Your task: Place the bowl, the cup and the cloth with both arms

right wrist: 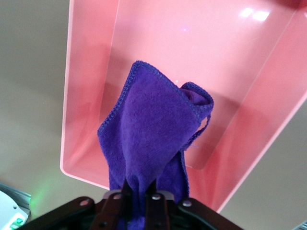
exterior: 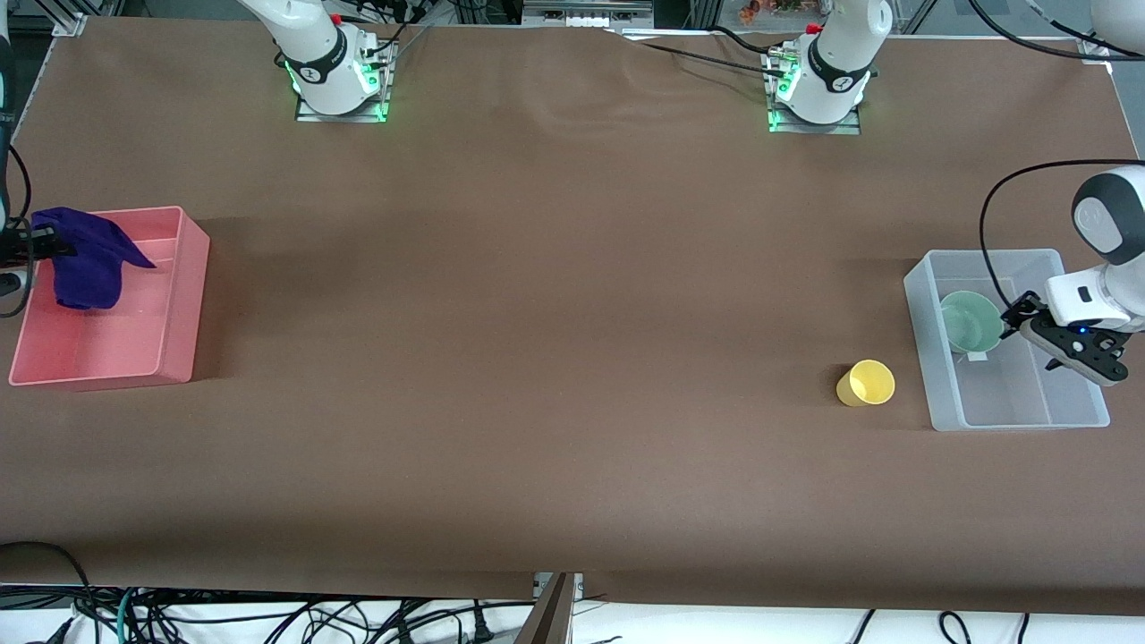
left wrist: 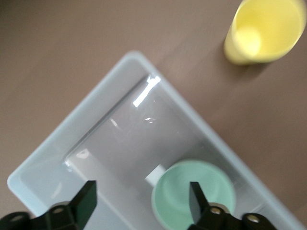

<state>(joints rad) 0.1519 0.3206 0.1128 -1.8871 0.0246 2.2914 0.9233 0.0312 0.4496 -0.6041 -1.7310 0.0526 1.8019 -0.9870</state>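
Observation:
I expect the yellow cup to nest inside the mint-green bowl when I lower it, because the yellow cup's base (exterior: 855,386) is narrower than the mint-green bowl's opening (exterior: 971,321).
The pale mint-green bowl (exterior: 971,322) stands upright in the clear plastic bin (exterior: 930,358) at the left arm's end of the table. My left gripper (exterior: 1017,319) is open just above it. In the left wrist view, one finger (left wrist: 197,199) is over the bowl (left wrist: 182,201) and the other (left wrist: 86,199) is over the bin's floor (left wrist: 120,143). The yellow cup (exterior: 866,383) stands upright on the table beside the clear bin and also shows in the left wrist view (left wrist: 266,31). My right gripper (exterior: 40,241) is shut on the purple cloth (exterior: 85,264), which hangs over the pink bin (exterior: 183,304).
The pink bin (right wrist: 86,96) at the right arm's end holds nothing but the hanging cloth (right wrist: 153,129). The brown table cover (exterior: 555,313) stretches bare between the two bins. Cables lie along the table's near edge and by the arm bases.

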